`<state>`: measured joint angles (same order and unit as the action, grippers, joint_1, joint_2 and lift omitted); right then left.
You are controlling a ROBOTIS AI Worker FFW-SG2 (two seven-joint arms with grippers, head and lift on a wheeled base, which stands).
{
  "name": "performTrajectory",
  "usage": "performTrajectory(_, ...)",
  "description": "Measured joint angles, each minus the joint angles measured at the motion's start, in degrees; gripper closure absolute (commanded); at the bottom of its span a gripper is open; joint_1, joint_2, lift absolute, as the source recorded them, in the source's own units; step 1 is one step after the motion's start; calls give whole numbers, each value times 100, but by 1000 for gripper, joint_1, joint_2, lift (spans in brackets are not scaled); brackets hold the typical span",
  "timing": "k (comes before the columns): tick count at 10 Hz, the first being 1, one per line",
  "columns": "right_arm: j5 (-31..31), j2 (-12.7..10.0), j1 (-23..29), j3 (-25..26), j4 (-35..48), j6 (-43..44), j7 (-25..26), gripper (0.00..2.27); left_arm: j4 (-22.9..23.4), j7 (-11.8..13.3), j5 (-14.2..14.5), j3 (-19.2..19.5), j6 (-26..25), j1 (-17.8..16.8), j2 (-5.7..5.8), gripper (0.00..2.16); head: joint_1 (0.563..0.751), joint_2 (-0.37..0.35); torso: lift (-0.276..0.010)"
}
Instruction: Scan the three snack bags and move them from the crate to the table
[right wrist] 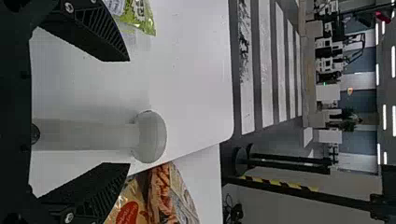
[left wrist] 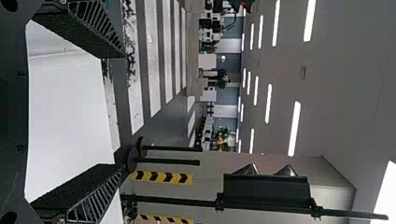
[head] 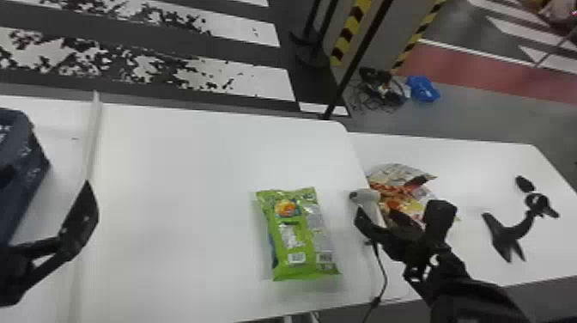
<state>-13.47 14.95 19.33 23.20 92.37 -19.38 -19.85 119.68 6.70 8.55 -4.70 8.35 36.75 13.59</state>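
Observation:
The cable (head: pixel 383 273) runs in a loose curve from the scanner's handle (head: pixel 365 197) to the table's front edge, so the scanner will come up freely and trail the cable when I lift.
In the head view, my right gripper (head: pixel 376 213) stands open around the handle of the white scanner (head: pixel 367 197); in the right wrist view, the scanner (right wrist: pixel 150 136) shows its handle between the fingers of the right gripper (right wrist: pixel 129 112), with gaps on both sides. A green snack bag (head: pixel 300 234) lies flat on the white table (head: pixel 184 172), left of the scanner. Colourful snack packaging (head: pixel 399 193) rests on the farther right table, partly behind the right gripper. My left gripper (head: pixel 81 219) is above the table's left part; in the left wrist view, the left gripper (left wrist: pixel 123 111) is open and holds nothing.
The dark blue crate (head: pixel 21 172) is at the left edge, beyond a raised pale strip (head: pixel 92 137) across the table. A black stand (head: pixel 511 234) lies on the right table (head: pixel 481 172). The scanner's cable (head: pixel 383 275) runs down over the front edge.

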Motion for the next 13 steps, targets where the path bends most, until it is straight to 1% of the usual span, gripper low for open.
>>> performTrajectory(1,-22,40,-220,15,-265,-192,-127,90,48,-6,-37,-4,-23,31,1,29,695,-350,-62)
performTrajectory(2,-2,111,-444,22,-575,-290,-168,157,103,-11,-92,-4,-38,73,4,29,695,-350,-62)
performTrajectory(3,73,173,-610,18,-809,-304,-257,576,137,-12,-115,0,-45,104,22,29,695,-350,-62)
performTrajectory(4,154,248,-800,-2,-1100,-330,-375,1754,187,-19,-118,16,-81,127,42,29,695,-350,-62)
performTrajectory(5,196,280,-893,-25,-1240,-429,-376,2074,249,-20,-118,22,-170,137,46,29,695,-350,-62)
performTrajectory(6,238,294,-904,-39,-1275,-492,-407,2243,283,-20,-119,10,-225,139,43,29,695,-350,-62)
performTrajectory(8,257,310,-810,-43,-1274,-355,-489,2240,289,-27,-184,-65,-285,140,33,29,695,-350,-62)
performTrajectory(11,75,250,-510,16,-1063,127,-305,2240,315,-38,-204,-107,-383,139,53,29,695,-350,-62)
performTrajectory(12,-103,176,-300,110,-796,166,-223,2240,337,-38,-205,-118,-391,139,67,29,695,-350,-62)
performTrajectory(13,-418,42,94,278,-268,145,-193,2240,355,-38,-205,-127,-392,139,85,29,695,-350,-62)
